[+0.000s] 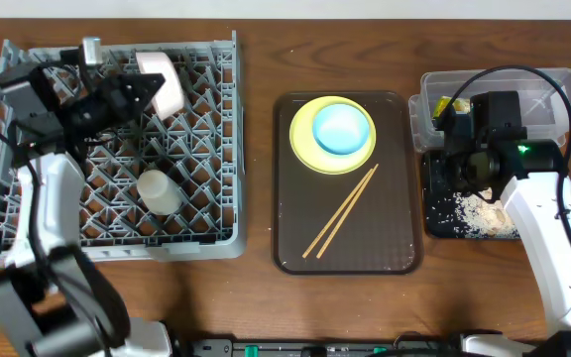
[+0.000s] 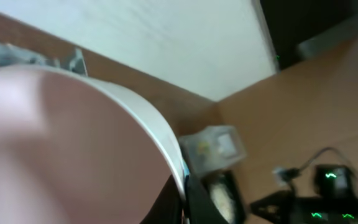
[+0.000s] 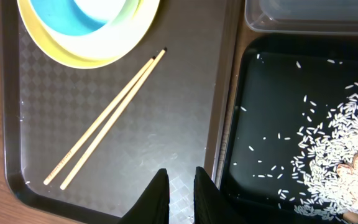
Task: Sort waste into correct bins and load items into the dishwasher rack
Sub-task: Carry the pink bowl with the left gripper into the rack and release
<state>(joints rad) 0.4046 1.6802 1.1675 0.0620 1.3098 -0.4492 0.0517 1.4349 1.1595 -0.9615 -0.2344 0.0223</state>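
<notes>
I continue to lower the pink bowl (image 1: 163, 83) with my left gripper, because it hangs tilted above open rack slots (image 1: 174, 135) and clear of the small white cup, until it rests there.
My left gripper (image 1: 147, 91) is shut on the rim of the pink bowl (image 1: 164, 79), holding it tilted over the back of the grey dishwasher rack (image 1: 117, 248). In the left wrist view the bowl (image 2: 55, 143) fills the left side, with the fingers (image 2: 185, 194) pinching its edge. The small white cup (image 1: 159, 190) lies in the rack. The light blue bowl (image 1: 343, 127) sits in the yellow plate (image 1: 310, 149). The chopsticks (image 1: 340, 211) lie beside them. My right gripper (image 3: 180, 193) is part open and empty, above the brown tray's right edge.
The brown serving tray (image 1: 295, 238) holds the plate and chopsticks (image 3: 104, 121). The clear tub (image 1: 553, 89) at the back right holds the green-and-orange wrapper (image 1: 444, 104). The black tray (image 1: 439, 223) holds rice scraps (image 3: 334, 149) and a pale lump. My right arm hangs over it.
</notes>
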